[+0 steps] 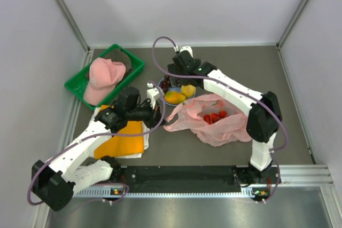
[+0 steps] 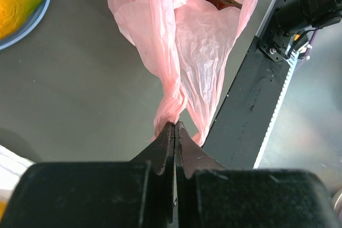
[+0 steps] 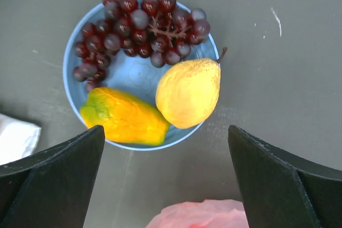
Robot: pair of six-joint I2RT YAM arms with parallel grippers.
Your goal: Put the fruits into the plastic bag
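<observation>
The stem (image 3: 222, 54) sticks out beyond the plate's rim, away from the grapes, so I expect the yellow pear-like fruit (image 3: 188, 93) to rise by itself when I lift it.
The pink plastic bag (image 1: 216, 121) lies open mid-table with several red fruits (image 1: 214, 116) inside. My left gripper (image 2: 175, 125) is shut on a twisted corner of the bag (image 2: 187, 41) and holds it taut. The light blue plate (image 3: 72, 78) holds dark grapes (image 3: 139, 28), an orange-yellow mango (image 3: 125, 117) and a yellow pear-like fruit (image 3: 188, 92). My right gripper (image 3: 165, 148) hangs open and empty above the plate; its fingers (image 3: 59, 169) stand wide apart. The plate also shows in the top view (image 1: 162, 85), left of the bag.
A green tray (image 1: 77, 84) with a pink cap (image 1: 103, 78) stands at the back left. A folded orange cloth (image 1: 120, 140) on white cloth lies under the left arm. A black rail (image 1: 181, 177) runs along the near edge.
</observation>
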